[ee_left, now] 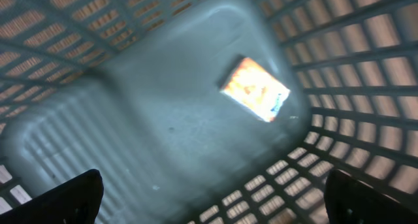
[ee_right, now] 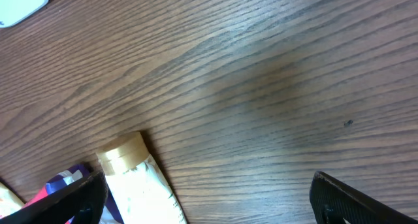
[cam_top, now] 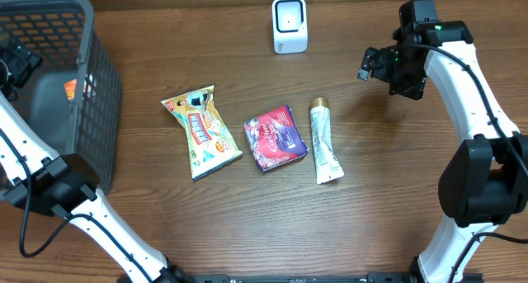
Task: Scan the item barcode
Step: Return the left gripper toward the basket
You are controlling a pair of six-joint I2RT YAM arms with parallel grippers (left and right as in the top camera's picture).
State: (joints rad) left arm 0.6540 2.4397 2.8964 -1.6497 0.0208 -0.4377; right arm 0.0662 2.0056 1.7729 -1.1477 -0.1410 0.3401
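The orange packet (cam_top: 71, 89) lies next to the basket's side, far from my left gripper's open fingers. I should therefore lift clear and come down over the packet (ee_left: 256, 89).
Three items lie mid-table: a yellow snack packet (cam_top: 202, 131), a red and purple packet (cam_top: 275, 138) and a white tube with a gold cap (cam_top: 325, 141). A white barcode scanner (cam_top: 289, 25) stands at the back. My left gripper (cam_top: 16, 64) hangs open over the grey basket (cam_top: 99, 110), empty; an orange packet (ee_left: 255, 89) lies on the basket floor below it. My right gripper (cam_top: 371, 64) hovers open above bare wood, right of the scanner. In the right wrist view the tube (ee_right: 140, 185) shows by the left finger (ee_right: 59, 201), untouched.
The basket walls (ee_left: 366, 87) surround my left gripper (ee_left: 212, 204) on all sides. In the right wrist view a corner of the scanner (ee_right: 19, 5) shows at top left and the red and purple packet (ee_right: 62, 181) at the lower left edge.
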